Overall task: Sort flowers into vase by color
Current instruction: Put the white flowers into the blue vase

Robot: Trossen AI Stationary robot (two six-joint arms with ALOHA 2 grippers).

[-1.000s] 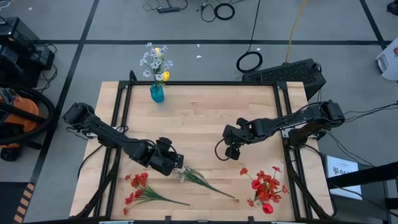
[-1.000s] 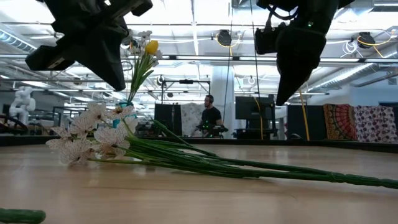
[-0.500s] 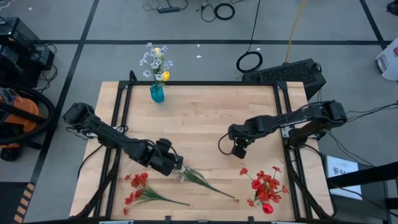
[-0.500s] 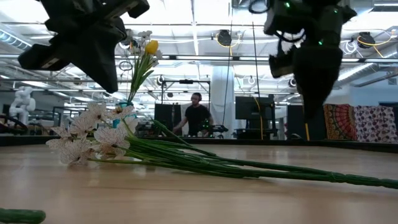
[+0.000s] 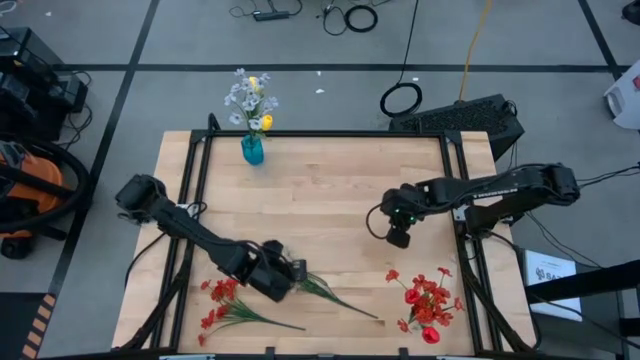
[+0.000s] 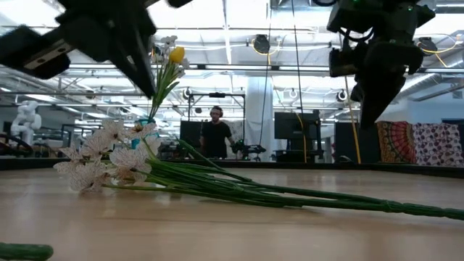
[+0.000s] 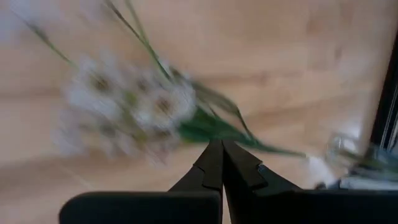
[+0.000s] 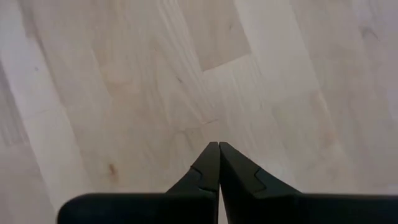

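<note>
The white sprig is lying crosswise with its blossoms [image 6: 105, 161] under my left gripper, so I should turn the blossoms toward the vase and take hold of the sprig's green stems [image 6: 250, 191].
A sprig of small white blossoms [image 5: 300, 283] lies flat on the wooden table near its front edge, with its green stems [image 6: 290, 192] trailing toward the right. My left gripper [image 7: 219, 144] hovers shut just above the blossom end [image 7: 137, 109] and touches nothing. The low view shows it [image 6: 138, 72] well clear of the table. At the far edge stands the teal vase [image 5: 252, 150] with white and yellow flowers in it. My right gripper [image 5: 397, 238] hangs shut over bare wood [image 8: 186, 93] at the right, holding nothing.
One bunch of red flowers [image 5: 222, 305] lies at the near left and another [image 5: 428, 305] at the near right. The middle of the table [image 5: 330, 190] is bare wood. Beyond the far edge a person [image 6: 216, 134] stands in the room.
My left gripper has moved toward the table's near edge, over the white blossoms, and has rolled about its own axis. My right gripper has drawn back toward the table's right edge. The white sprig has stayed where it was.
</note>
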